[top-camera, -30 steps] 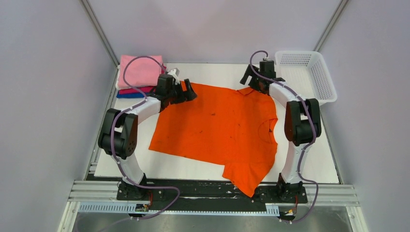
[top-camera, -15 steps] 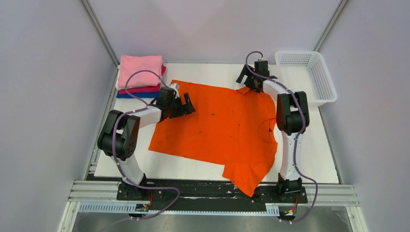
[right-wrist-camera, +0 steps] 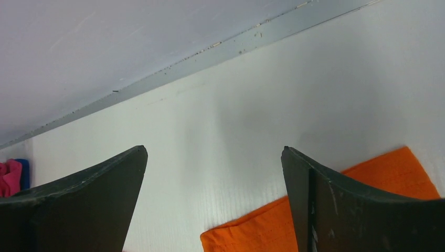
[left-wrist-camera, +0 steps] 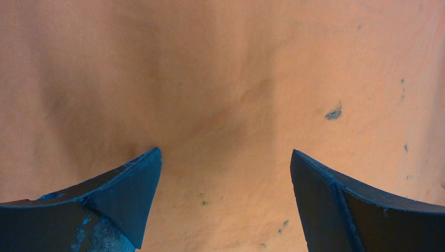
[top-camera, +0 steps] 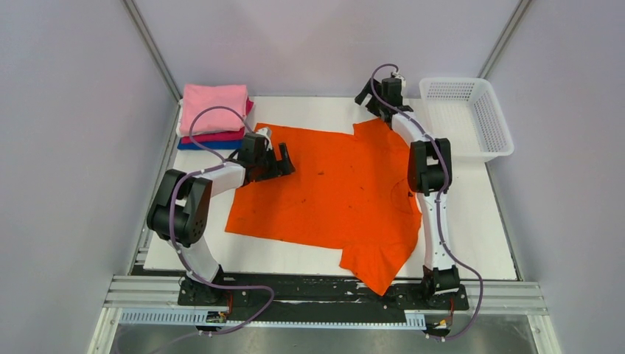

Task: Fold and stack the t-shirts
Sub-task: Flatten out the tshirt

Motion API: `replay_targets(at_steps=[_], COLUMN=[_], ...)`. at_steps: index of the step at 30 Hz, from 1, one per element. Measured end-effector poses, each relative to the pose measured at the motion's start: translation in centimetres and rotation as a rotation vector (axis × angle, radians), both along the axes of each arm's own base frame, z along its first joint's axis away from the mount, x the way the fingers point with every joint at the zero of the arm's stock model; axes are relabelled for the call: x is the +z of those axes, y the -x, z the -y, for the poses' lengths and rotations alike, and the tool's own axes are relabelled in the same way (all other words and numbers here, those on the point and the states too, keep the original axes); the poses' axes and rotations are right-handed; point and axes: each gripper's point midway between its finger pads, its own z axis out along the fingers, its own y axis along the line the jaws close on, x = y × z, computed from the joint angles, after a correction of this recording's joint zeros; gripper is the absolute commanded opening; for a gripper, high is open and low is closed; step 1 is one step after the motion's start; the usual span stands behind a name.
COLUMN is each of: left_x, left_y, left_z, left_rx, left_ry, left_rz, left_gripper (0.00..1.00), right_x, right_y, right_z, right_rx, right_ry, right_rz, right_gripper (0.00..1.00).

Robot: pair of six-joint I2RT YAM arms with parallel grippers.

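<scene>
My left gripper should move back and pinch the hem's near corner (top-camera: pixel 228 229), because it is hovering over the tee's flat inner cloth (top-camera: pixel 296 182), away from any edge.
The bright orange tee (top-camera: pixel 332 192) lies spread flat on the white table (top-camera: pixel 309 110), with one sleeve hanging over the near edge. My left gripper (top-camera: pixel 285 160) is open and empty, low over the tee's far-left part. In the left wrist view (left-wrist-camera: pixel 225 151) speckled orange cloth (left-wrist-camera: pixel 225 79) fills the frame. My right gripper (top-camera: pixel 366 98) is open and empty near the table's back edge, just beyond the tee's far sleeve (top-camera: pixel 368 127). In the right wrist view (right-wrist-camera: pixel 214 148) the sleeve corner (right-wrist-camera: pixel 252 233) lies below the fingers. Folded pink, magenta and blue tees (top-camera: pixel 214 110) are stacked at the back left.
A white mesh basket (top-camera: pixel 472 110) stands at the back right, beside the right arm. Grey walls close in the back and both sides. The stack's edge (right-wrist-camera: pixel 10 176) shows at the far left of the right wrist view.
My right gripper has moved away toward the back edge, off the far sleeve, which now lies flatter. My left gripper has drawn back slightly toward the near edge, uncovering the tee's far-left corner.
</scene>
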Motion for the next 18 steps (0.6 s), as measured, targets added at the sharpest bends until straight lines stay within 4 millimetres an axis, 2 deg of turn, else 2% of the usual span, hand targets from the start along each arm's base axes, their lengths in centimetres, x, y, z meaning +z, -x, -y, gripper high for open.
replay_targets(at_steps=[5, 8, 10, 15, 18], left_x=[0.2, 0.9, 1.9, 5.1, 5.7], left_y=[0.4, 0.6, 0.5, 0.1, -0.2], left_z=[-0.4, -0.6, -0.8, -1.6, -2.3], left_rx=[0.007, 0.01, 0.017, 0.057, 0.088], left_ry=[-0.016, -0.02, -0.022, -0.036, -0.054], left_rz=[-0.01, -0.004, 0.018, 0.098, 0.119], left_gripper=[1.0, 1.0, 1.0, 1.0, 1.0], right_x=[1.5, 2.7, 4.1, 9.0, 10.2], right_y=[-0.1, 1.9, 4.8, 13.6, 18.5], right_z=[0.0, 0.4, 0.9, 2.8, 3.9], right_rx=[0.01, 0.031, 0.044, 0.026, 0.005], right_ry=[0.013, 0.052, 0.08, 0.114, 0.118], right_rz=[0.03, 0.013, -0.02, -0.054, -0.067], right_gripper=[1.0, 1.0, 1.0, 1.0, 1.0])
